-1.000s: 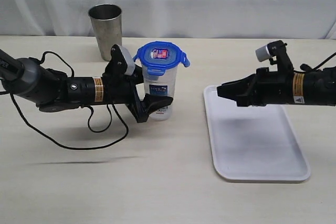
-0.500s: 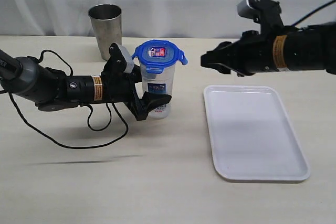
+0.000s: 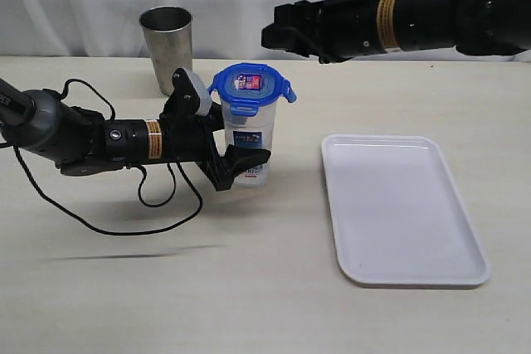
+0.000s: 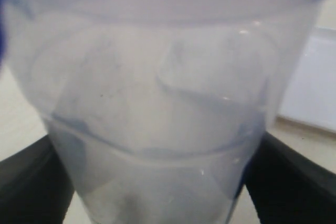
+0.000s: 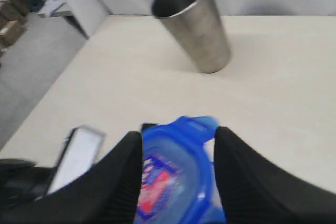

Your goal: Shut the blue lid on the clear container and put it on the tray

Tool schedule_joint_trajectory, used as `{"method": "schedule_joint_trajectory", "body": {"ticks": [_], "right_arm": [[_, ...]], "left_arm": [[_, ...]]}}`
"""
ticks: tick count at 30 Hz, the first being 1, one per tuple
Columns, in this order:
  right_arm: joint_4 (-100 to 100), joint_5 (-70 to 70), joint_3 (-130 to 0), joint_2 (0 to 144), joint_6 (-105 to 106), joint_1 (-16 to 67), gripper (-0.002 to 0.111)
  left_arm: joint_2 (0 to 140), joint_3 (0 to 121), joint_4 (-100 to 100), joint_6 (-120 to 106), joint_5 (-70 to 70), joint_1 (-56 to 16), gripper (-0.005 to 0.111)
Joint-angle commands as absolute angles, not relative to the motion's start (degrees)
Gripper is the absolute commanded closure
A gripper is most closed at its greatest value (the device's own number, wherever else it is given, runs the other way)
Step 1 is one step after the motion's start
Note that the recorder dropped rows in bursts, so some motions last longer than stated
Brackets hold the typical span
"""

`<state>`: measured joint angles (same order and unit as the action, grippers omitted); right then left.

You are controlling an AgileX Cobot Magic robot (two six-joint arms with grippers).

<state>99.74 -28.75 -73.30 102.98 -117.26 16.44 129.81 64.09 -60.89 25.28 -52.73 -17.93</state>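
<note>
A flap of the blue lid [image 3: 289, 91] juts out under the level fingers of my right gripper, so I need to tip my right gripper down onto the flap.
The clear container [image 3: 249, 145] is held upright above the table left of centre, with the blue lid [image 3: 251, 87] resting on its rim and the flaps sticking out. My left gripper [image 3: 246, 163] is shut on its lower body from the left. In the left wrist view the container [image 4: 157, 103] fills the space between the black fingers [image 4: 294, 182]. My right gripper [image 3: 274, 37] hangs open in the air, above and just right of the lid, not touching it. Its wrist view looks down on the lid [image 5: 173, 177] between the fingers [image 5: 105, 182]. The white tray [image 3: 398, 205] lies at the right.
A grey steel cup [image 3: 168, 47] stands behind the container at the back left, also seen as the steel cup [image 5: 194, 22] in the right wrist view. A black cable [image 3: 124, 225] hangs in a loop above the table under the left arm. A white curtain backs the table.
My right arm has risen from just above the tray and swung left, ending high over the container. The left gripper still holds the container, which has barely moved.
</note>
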Motion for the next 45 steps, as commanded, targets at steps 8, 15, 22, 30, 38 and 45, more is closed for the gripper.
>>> {"method": "schedule_joint_trajectory", "body": {"ticks": [8,15,22,30,38,45], "right_arm": [[87.7,27.6,-75.0,103.6,-91.2,20.9,0.066],[16.6,34.6,-86.8,106.1,-20.6,15.3,0.065],[-43.1,46.0,-91.2,106.1,21.1,11.7,0.062],[-34.3,49.6,-91.1,108.8,11.1,17.9,0.062],[-37.7,50.0,-91.1,112.4,9.7,18.7,0.062],[-38.3,50.5,-91.1,113.5,9.8,18.8,0.062]], "left_arm": [[130.3,63.5,-59.1,22.5,-48.6,-17.4,0.107],[130.3,63.5,-59.1,22.4,-48.6,-17.4,0.107],[130.3,63.5,-59.1,22.4,-48.5,-17.4,0.107],[130.3,63.5,-59.1,22.4,-48.5,-17.4,0.107],[130.3,63.5,-59.0,22.4,-48.8,-17.4,0.107],[130.3,63.5,-59.0,22.4,-48.8,-17.4,0.107]]}}
